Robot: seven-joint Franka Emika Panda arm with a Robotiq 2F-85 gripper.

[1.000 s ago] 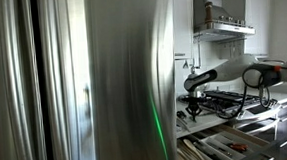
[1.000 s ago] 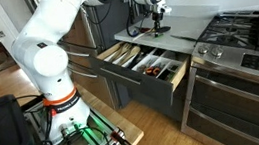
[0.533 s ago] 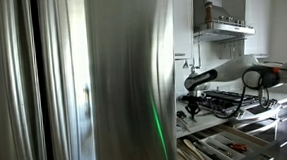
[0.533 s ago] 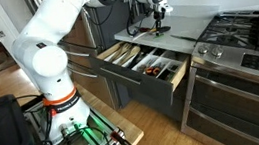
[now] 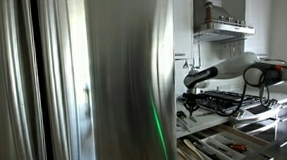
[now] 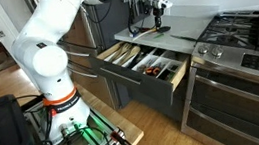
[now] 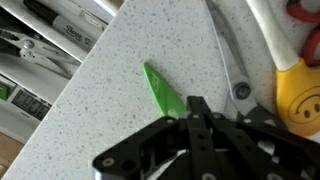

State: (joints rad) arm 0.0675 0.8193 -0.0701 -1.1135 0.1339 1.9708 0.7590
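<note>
I need to raise my gripper, open it, and turn it so that it straddles the green piece's near end [image 7: 175, 108], because the green pointed piece [image 7: 162, 90] slants away beside my gripper's closed fingers.
My gripper [image 7: 197, 103] is shut, its black fingers pressed together just above a speckled grey countertop [image 7: 110, 100]. A thin green pointed piece [image 7: 162, 88] runs from the fingertips up to the left; its near end is hidden behind them, and I cannot tell whether it is gripped. Metal scissors [image 7: 232, 60] lie right of the fingers, and a yellow smiley-face object [image 7: 298, 95] sits further right. In both exterior views the gripper [image 6: 159, 23] [image 5: 190, 100] points down over the counter [image 6: 188, 19] behind the open drawer [image 6: 143, 63].
The open drawer [image 7: 40, 45] holds markers, pliers and other tools in dividers. A gas stove [image 6: 251, 36] [image 5: 225, 103] stands beside the counter, under a range hood [image 5: 223, 27]. A steel fridge [image 5: 124, 81] fills the foreground. A red item [image 7: 305, 12] lies at the counter's far corner.
The arm and the shut gripper have risen slightly above the counter. Nothing else has moved.
</note>
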